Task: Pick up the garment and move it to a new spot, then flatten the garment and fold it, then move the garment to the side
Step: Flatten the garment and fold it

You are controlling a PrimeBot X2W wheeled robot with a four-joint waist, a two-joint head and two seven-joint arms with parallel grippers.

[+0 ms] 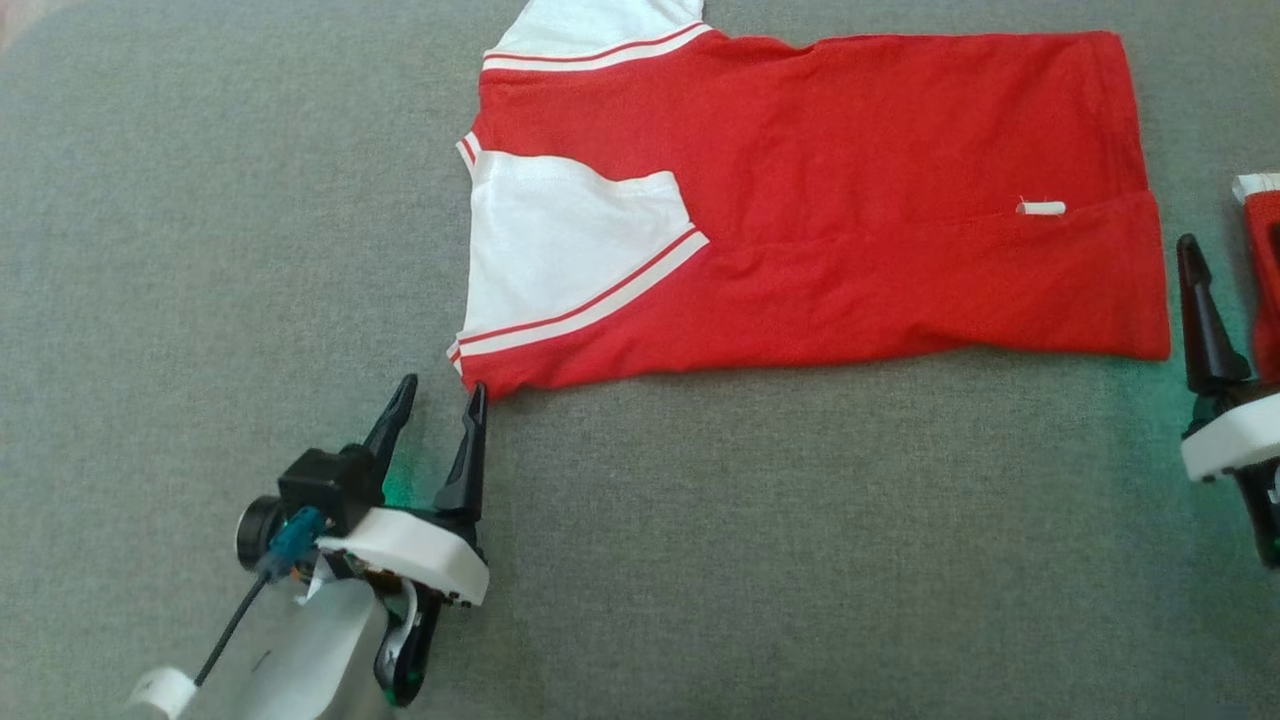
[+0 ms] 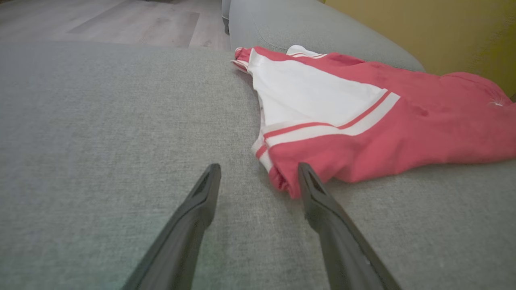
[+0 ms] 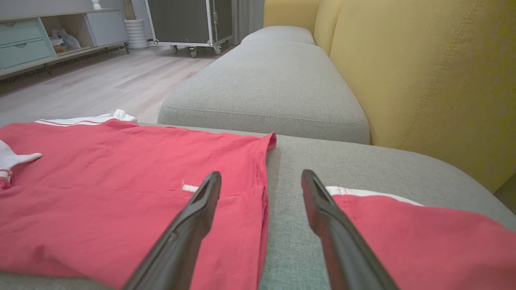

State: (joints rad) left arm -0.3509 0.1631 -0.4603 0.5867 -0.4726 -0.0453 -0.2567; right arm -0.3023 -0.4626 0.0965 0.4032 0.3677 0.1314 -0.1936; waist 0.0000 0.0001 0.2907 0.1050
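I expect the garment's far side (image 1: 912,66) to fold over when I move the far white sleeve across, because a striped seam (image 1: 606,54) joins that sleeve to the red garment.
A red garment (image 1: 820,200) with white sleeves and red-and-white stripes lies flat on the grey sofa cushion (image 1: 700,560), folded lengthwise, collar end to the left. My left gripper (image 1: 441,392) stands open just below the garment's lower left corner (image 2: 282,177). In the left wrist view that corner sits between the fingertips, close against the right finger (image 2: 318,201). My right gripper (image 3: 261,177) is open beside the garment's hem (image 3: 258,189), straddling the strip of cushion between it and a second red piece. At the right edge of the head view one of its fingers (image 1: 1200,310) shows.
A second red garment with a white band (image 3: 403,237) lies right of the right gripper, also at the head view's edge (image 1: 1265,280). Behind are the yellow backrest (image 3: 423,80), another grey cushion (image 3: 266,84), wooden floor (image 3: 100,88) and a wheeled cabinet (image 3: 189,20).
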